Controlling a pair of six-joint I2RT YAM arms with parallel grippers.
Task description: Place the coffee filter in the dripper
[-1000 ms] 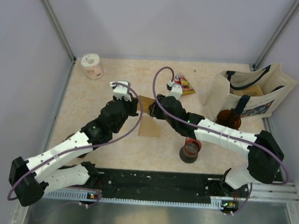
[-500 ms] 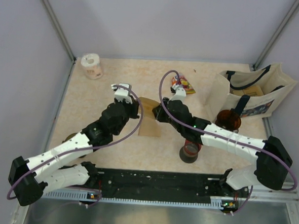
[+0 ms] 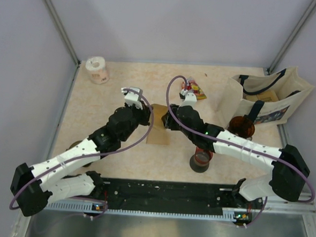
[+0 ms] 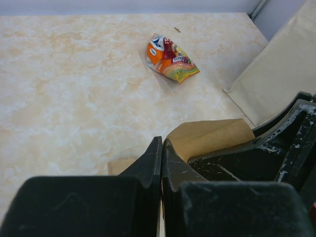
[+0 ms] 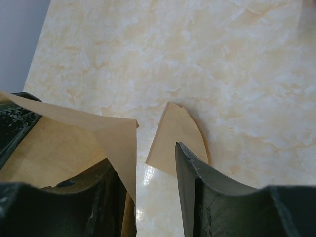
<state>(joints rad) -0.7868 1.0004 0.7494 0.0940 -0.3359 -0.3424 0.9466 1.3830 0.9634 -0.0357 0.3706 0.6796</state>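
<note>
The robot's right gripper should take the coffee filter (image 5: 123, 147) by its edge and bring it over, because the dripper (image 3: 241, 127) by the bag stands too far away for the left gripper to reach.
A brown paper coffee filter (image 3: 158, 111) is held up above the table's middle, and my left gripper (image 3: 145, 115) is shut on its edge (image 4: 207, 138). In the left wrist view that gripper (image 4: 162, 144) has its jaws pressed together, with paper showing on both sides of them. My right gripper (image 3: 168, 119) meets the filter from the other side. It stands open (image 5: 145, 158), and a flap of the filter (image 5: 116, 140) drapes over its left finger. The dripper (image 3: 240, 125), amber-brown, stands to the right by the bag, apart from both grippers.
A second flat brown filter (image 3: 158, 133) (image 5: 177, 136) lies on the table under the grippers. A black cup with a red rim (image 3: 201, 157) stands beneath the right forearm. A snack packet (image 3: 194, 89) (image 4: 170, 58), a tote bag (image 3: 266, 98) and a paper roll (image 3: 98, 70) sit at the back.
Both grippers have shifted slightly around the lifted filter; the left one edged right toward it. The filter stays raised between them.
</note>
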